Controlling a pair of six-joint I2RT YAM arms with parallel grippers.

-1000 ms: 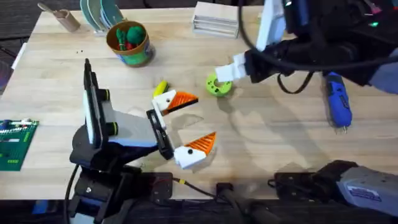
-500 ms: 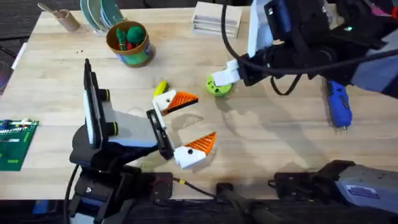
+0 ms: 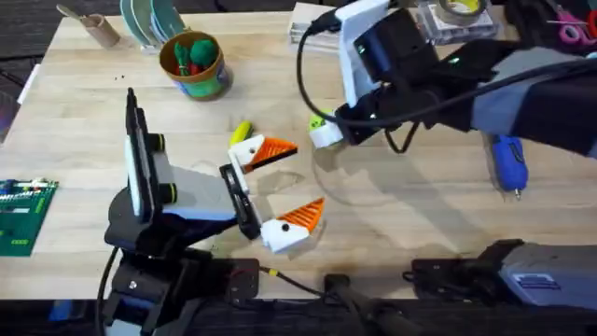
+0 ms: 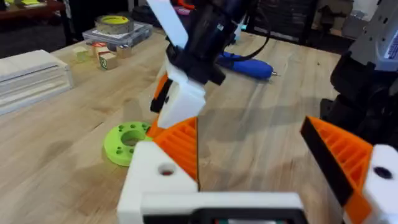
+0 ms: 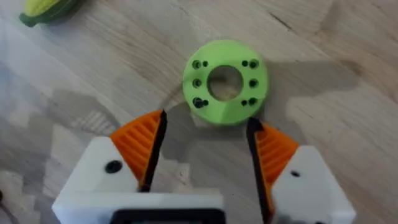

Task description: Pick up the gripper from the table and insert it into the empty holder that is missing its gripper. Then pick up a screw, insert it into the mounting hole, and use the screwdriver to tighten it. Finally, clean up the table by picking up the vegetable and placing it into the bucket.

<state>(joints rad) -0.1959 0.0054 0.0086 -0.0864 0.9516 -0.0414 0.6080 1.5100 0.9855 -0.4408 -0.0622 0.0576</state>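
My gripper will lift the screw free and leave the ring lying, because a black screw head (image 5: 198,102) fills a hole in the green ring (image 5: 226,82).
The yellow vegetable (image 3: 241,129) with a green end lies on the table (image 3: 420,205), just beyond my left gripper (image 3: 308,175), which rests open, its orange pads (image 4: 180,146) wide apart and nothing between them. My right gripper (image 5: 206,121) hovers open just short of a flat green ring (image 5: 225,81), and the vegetable (image 5: 46,9) lies farther off to one side. The bucket (image 3: 193,63) stands at the back left with green and red toys inside. The blue screwdriver (image 3: 508,161) lies at the right. The loose gripper, the holder and the screw are out of view.
The green ring (image 3: 317,121) is half hidden under the right arm. A stack of white boards (image 3: 312,28), green plates (image 3: 149,21) and a wooden cup (image 3: 90,26) line the back edge. A green circuit board (image 3: 23,215) sits far left, and a tape roll (image 3: 462,9) far back right.
The right arm has swung left and toward the front, bringing its gripper over the green ring. The left arm has not moved.
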